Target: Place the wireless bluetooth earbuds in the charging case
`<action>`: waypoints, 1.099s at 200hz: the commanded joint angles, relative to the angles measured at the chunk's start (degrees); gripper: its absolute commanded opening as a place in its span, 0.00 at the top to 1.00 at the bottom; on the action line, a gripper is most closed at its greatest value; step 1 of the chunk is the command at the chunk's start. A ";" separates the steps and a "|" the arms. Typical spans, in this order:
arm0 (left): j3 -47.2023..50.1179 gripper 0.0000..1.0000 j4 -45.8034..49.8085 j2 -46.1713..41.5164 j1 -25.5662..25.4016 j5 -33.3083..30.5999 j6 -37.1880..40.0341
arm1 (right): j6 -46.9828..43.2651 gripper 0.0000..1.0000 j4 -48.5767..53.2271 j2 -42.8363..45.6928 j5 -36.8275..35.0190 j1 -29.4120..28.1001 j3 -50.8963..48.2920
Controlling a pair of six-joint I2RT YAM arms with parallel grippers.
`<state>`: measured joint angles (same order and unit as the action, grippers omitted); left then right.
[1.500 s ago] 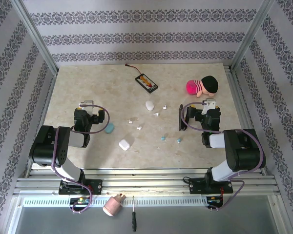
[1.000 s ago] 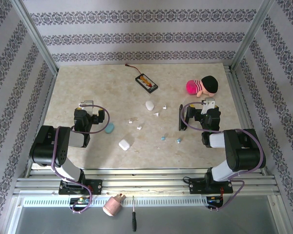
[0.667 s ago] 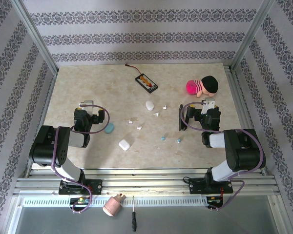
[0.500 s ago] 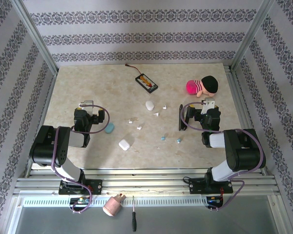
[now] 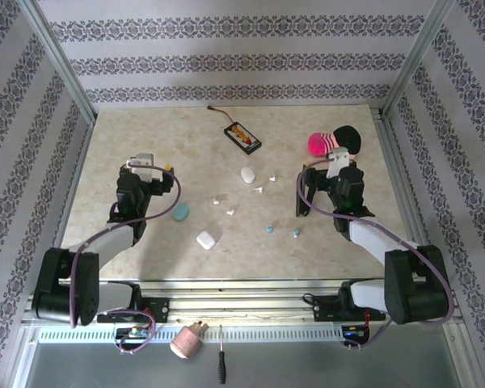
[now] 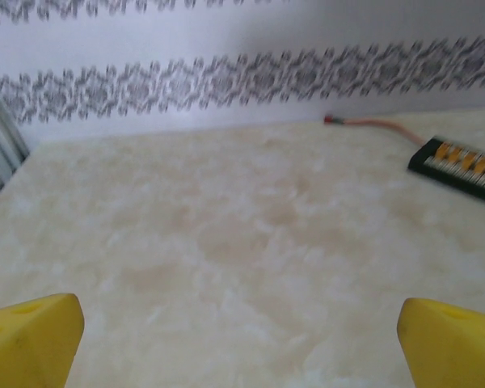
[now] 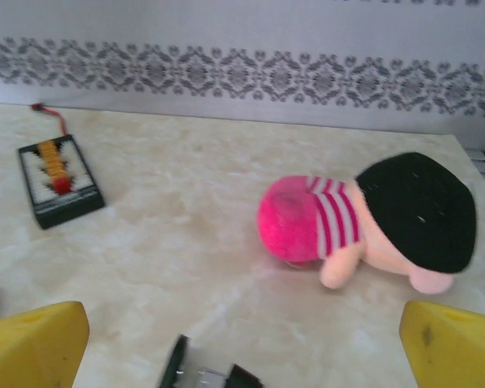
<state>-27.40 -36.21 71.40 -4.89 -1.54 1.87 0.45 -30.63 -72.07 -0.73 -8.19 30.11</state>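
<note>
My right gripper is open, and the closed white charging case lies clear of the black board (image 5: 242, 138). My right gripper should go on moving toward the case (image 5: 248, 175) and close across the case's width.
Several tiny earbuds lie mid-table: white ones (image 5: 259, 190) (image 5: 217, 200) (image 5: 230, 212) and two light-blue ones (image 5: 268, 229) (image 5: 296, 233). A closed white charging case (image 5: 247, 175) rests behind them. Another white case (image 5: 206, 239) sits near the front, and a light-blue case (image 5: 181, 212) lies just right of the left arm. My left gripper (image 5: 148, 167) (image 6: 242, 343) is open over bare table, its yellow fingertips (image 6: 32, 335) wide apart. My right gripper (image 5: 333, 170) (image 7: 242, 343) is open too, facing the plush, with nothing between its fingertips (image 7: 36, 339).
A pink-and-black plush toy (image 5: 335, 142) (image 7: 372, 218) lies at the back right, close ahead of the right gripper. A black board (image 5: 242, 136) (image 7: 58, 179) (image 6: 461, 166) with a red wire sits at the back centre. A black part (image 5: 300, 194) stands left of the right wrist.
Both arms have risen higher above the table. The left gripper moved almost straight up, the right one up and a little toward the plush. Both stay open; nothing on the table moved.
</note>
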 commanded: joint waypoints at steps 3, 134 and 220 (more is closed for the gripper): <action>-4.31 0.01 11.51 -3.26 -3.53 0.66 -0.56 | 1.74 0.02 15.55 1.03 -0.15 -5.07 6.23; -8.16 0.01 33.13 -15.64 -6.92 6.18 -7.97 | 5.69 0.04 42.19 -30.34 -4.87 -23.36 40.91; -9.69 0.01 35.75 -14.78 -6.94 8.81 -8.72 | 5.58 0.35 52.70 -44.98 -3.91 -24.42 55.59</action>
<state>-35.14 -2.70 56.53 -11.27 6.07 -5.93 5.96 17.23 -114.59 -5.02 -32.05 82.96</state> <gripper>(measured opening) 0.994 0.663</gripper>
